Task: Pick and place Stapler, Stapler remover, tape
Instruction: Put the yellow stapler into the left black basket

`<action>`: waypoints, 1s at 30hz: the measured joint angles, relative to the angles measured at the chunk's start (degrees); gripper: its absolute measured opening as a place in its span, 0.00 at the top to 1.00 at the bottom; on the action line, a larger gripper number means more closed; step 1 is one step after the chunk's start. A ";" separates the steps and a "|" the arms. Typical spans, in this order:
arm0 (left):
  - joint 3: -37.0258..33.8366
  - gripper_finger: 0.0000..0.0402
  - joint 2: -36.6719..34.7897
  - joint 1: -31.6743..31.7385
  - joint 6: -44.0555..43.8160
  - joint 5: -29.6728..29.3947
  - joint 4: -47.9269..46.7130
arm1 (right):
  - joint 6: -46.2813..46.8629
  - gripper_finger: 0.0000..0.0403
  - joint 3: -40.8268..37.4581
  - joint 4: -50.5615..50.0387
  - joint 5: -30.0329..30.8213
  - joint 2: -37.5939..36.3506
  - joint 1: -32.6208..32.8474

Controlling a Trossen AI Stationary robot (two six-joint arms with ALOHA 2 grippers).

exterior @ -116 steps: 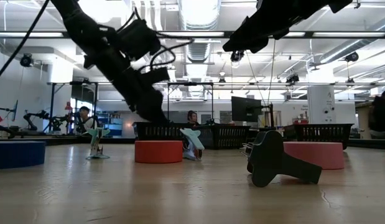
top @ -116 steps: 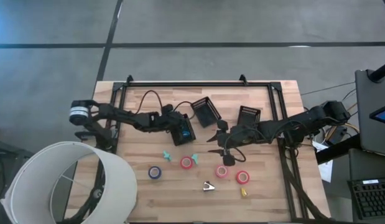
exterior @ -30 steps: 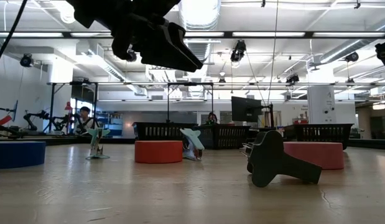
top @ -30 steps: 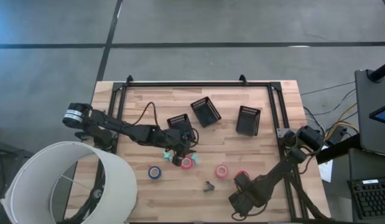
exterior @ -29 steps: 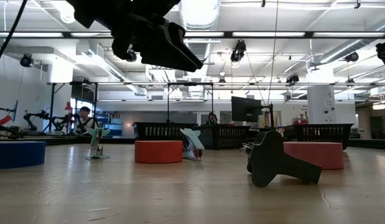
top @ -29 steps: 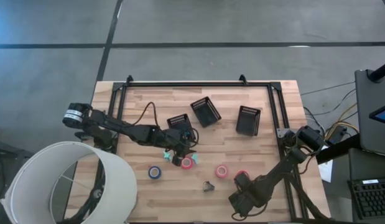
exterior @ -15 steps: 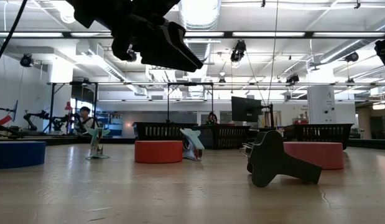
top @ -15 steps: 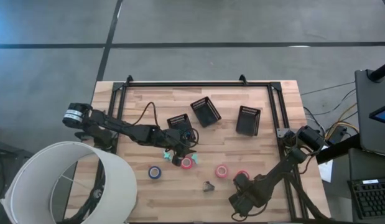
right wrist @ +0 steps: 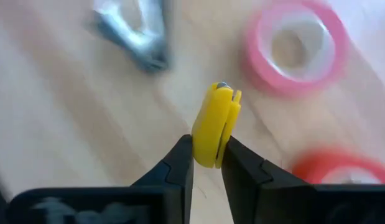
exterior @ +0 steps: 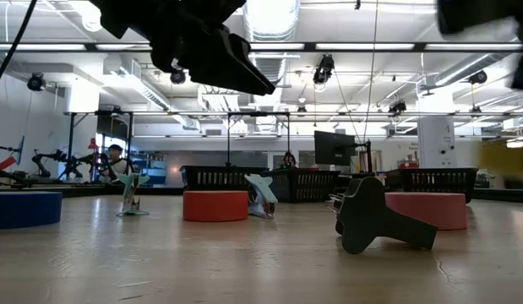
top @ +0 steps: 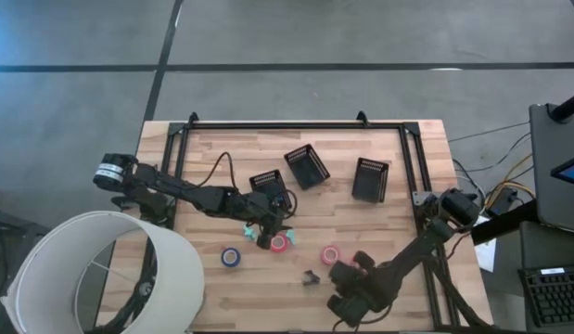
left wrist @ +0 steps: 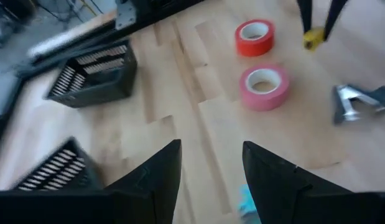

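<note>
My left gripper is crowding the black mesh bin (top: 266,182), where my right gripper has to bring the yellow piece. Next, I move my left gripper back toward the blue roll (top: 231,257).
My right gripper (right wrist: 208,163) is shut on a small yellow piece (right wrist: 215,121) over the table's near right part. In the high view its arm (top: 361,283) hides the piece. Below it lie a silver stapler remover (right wrist: 133,37), a pink tape roll (right wrist: 296,46) and a red tape roll (right wrist: 341,174). My left gripper (left wrist: 208,168) hangs open above another red roll (top: 279,243) at mid-table, fingers empty. A blue roll (top: 231,257) lies flat to that roll's left. My right gripper pinches the yellow piece between its two fingers, which lie on the piece's two flat sides (right wrist: 208,152). The fingers (left wrist: 303,12) come from above, pointing down. Most of the piece sticks out past the fingertips, and it hangs clear of the wood (left wrist: 313,38).
Three black mesh bins (top: 307,165) (top: 370,178) (top: 268,183) stand at the table's far middle. Two teal pieces (top: 249,229) lie by my left gripper. A white lampshade (top: 92,269) covers the near left corner. A black frame (top: 296,125) runs round the table's far and side edges.
My right gripper has risen and gone left, and in the high view now covers most of the red roll at the near right. In the low view a dark blur and a yellow blur have come in at the right. My left gripper has risen.
</note>
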 joint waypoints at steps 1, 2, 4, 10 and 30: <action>0.00 0.57 0.00 0.00 -1.09 1.31 0.03 | -3.01 0.84 0.68 0.07 1.68 -0.03 -0.33; 0.00 0.57 0.00 0.00 -2.07 2.90 0.05 | -6.05 0.84 1.07 -0.54 3.50 -0.29 -0.80; 0.00 0.57 0.00 -0.02 -4.45 6.82 0.04 | -11.32 0.84 1.83 -0.89 6.80 -0.81 -2.47; -0.07 0.57 -0.01 -0.40 -11.92 16.13 -1.71 | -26.87 0.84 1.47 -0.96 9.02 -2.55 -11.31; -2.30 0.57 -10.32 -6.47 -26.15 -20.63 -25.31 | -82.21 0.84 1.20 25.50 -14.81 -2.85 -40.86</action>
